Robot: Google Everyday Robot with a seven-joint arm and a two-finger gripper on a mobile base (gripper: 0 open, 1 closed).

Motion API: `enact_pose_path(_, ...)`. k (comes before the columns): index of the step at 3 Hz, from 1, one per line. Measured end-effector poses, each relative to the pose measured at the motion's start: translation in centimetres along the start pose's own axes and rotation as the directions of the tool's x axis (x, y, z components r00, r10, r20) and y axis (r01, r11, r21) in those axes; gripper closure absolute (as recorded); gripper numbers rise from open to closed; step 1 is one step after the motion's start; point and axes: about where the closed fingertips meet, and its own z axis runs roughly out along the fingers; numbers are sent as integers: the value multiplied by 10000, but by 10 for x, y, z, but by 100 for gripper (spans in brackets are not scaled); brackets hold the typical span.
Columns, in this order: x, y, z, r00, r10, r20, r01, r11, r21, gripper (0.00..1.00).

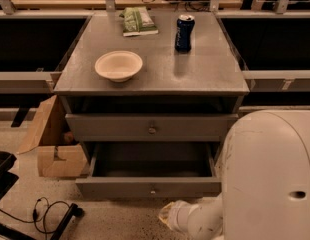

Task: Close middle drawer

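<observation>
My gripper is hanging below the middle drawer's front, so I need to bring my gripper up to the knob and push the drawer in from there.
The middle drawer is pulled well out of the grey cabinet. Its deep grey box is open to view and looks empty, and its flat front carries a small round knob. Above it, the topmost drawer front with its own knob sits nearly flush. The lowest drawer is hidden behind the open one. My gripper is at the end of the white arm, low over the floor. It is just in front of and below the middle drawer's front, right of the knob, and is not touching it.
On the cabinet top stand a white bowl, a blue can and a green packet. A cardboard box sits on the floor left of the cabinet, with black cables in front. My white body fills the lower right.
</observation>
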Motion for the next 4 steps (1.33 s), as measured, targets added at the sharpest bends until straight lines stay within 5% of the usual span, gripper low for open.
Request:
enact_pose_path(2, 47, 81, -37, 9944, 382, -984, -427, 9981, -440, 100)
enact_pose_path(3, 51, 77, -25, 9957, 414, -826, -446, 9983, -370, 100)
enact_pose_path(4, 49, 50, -4, 9972, 457, -593, -468, 9987, -177, 100)
